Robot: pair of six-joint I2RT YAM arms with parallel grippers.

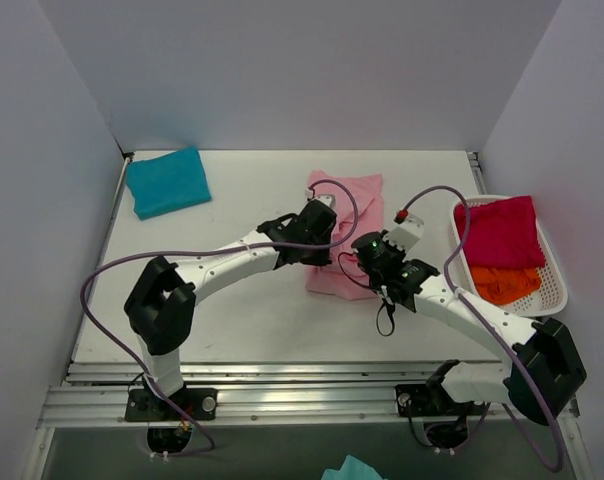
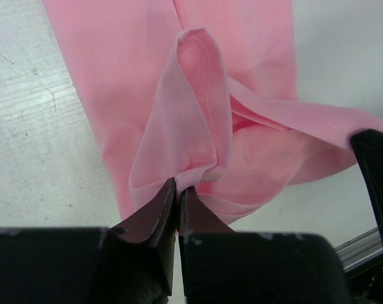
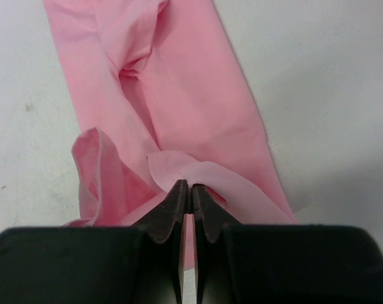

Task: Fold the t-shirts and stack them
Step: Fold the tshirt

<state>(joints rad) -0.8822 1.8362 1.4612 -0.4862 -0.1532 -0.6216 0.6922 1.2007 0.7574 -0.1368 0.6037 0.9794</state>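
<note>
My right gripper should keep moving toward the t-shirt's far end (image 1: 348, 184) until the fold lies flat, and then let go, because my grippers are holding both the pink t-shirt's near corners (image 3: 207, 172) over the t-shirt.
The light pink t-shirt (image 1: 344, 200) lies as a long folded strip on the middle of the table. My left gripper (image 1: 320, 222) is shut on its near left edge, and the pinched pink fold (image 2: 191, 120) rises from the jaws. My right gripper (image 1: 370, 246) is shut on the near right edge of the same pink t-shirt (image 3: 179, 95). The teal-blue t-shirt (image 1: 167, 181) lies folded at the far left corner. The magenta-red t-shirt (image 1: 500, 232) and the orange t-shirt (image 1: 506, 283) lie in a white basket at the right.
The white basket (image 1: 554, 270) stands at the table's right edge. Grey walls close in the table at left, back and right. A rail (image 1: 282, 400) runs along the near edge. A scrap of teal cloth (image 1: 352, 468) shows below the table.
</note>
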